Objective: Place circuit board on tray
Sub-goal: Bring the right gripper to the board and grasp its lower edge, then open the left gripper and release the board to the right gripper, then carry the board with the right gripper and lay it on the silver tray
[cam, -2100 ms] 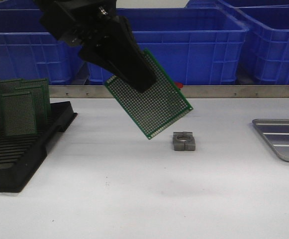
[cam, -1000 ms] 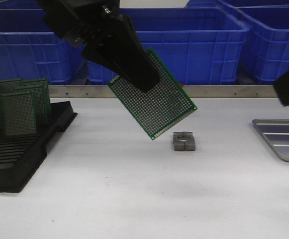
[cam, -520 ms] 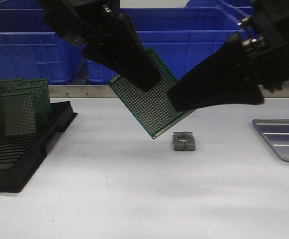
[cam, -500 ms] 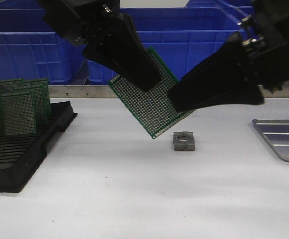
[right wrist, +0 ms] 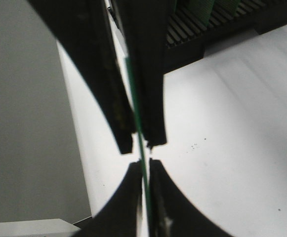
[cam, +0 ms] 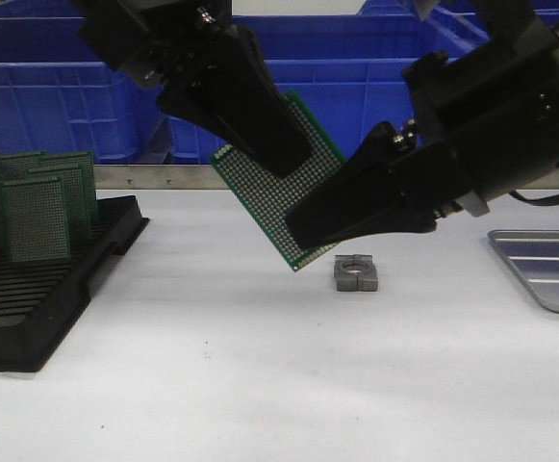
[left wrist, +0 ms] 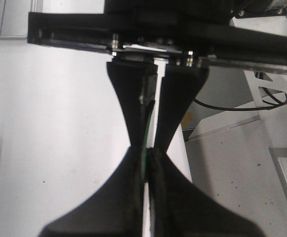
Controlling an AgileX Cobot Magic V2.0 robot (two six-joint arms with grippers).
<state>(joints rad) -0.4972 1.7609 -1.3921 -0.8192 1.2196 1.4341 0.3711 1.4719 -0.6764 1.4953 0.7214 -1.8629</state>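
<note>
The circuit board point(cam: 271, 200) is held by both closed grippers, so next my left gripper opens and moves away before my right gripper takes the board to the tray point(cam: 552, 269).
The green perforated circuit board point(cam: 260, 197) hangs tilted in the air above the middle of the table. My left gripper point(cam: 284, 159) is shut on its upper part. In the left wrist view point(left wrist: 147, 150) the board point(left wrist: 145, 143) shows edge-on between the fingers. My right gripper point(cam: 303, 226) reaches in from the right and its fingers sit on both sides of the board's lower right part. In the right wrist view point(right wrist: 144, 168) the fingers are closed against the board's thin edge point(right wrist: 136, 103). The silver-grey ridged tray point(cam: 548, 269) lies at the far right.
A small grey metal block point(cam: 356, 273) sits on the table just below the board. A black slotted rack point(cam: 29, 308) holding several green boards point(cam: 34, 217) stands at the left. Blue bins point(cam: 375, 87) line the back behind a metal rail.
My right arm came in from the right and its fingers now overlap the board's lower right part. The left gripper and the board have barely moved.
</note>
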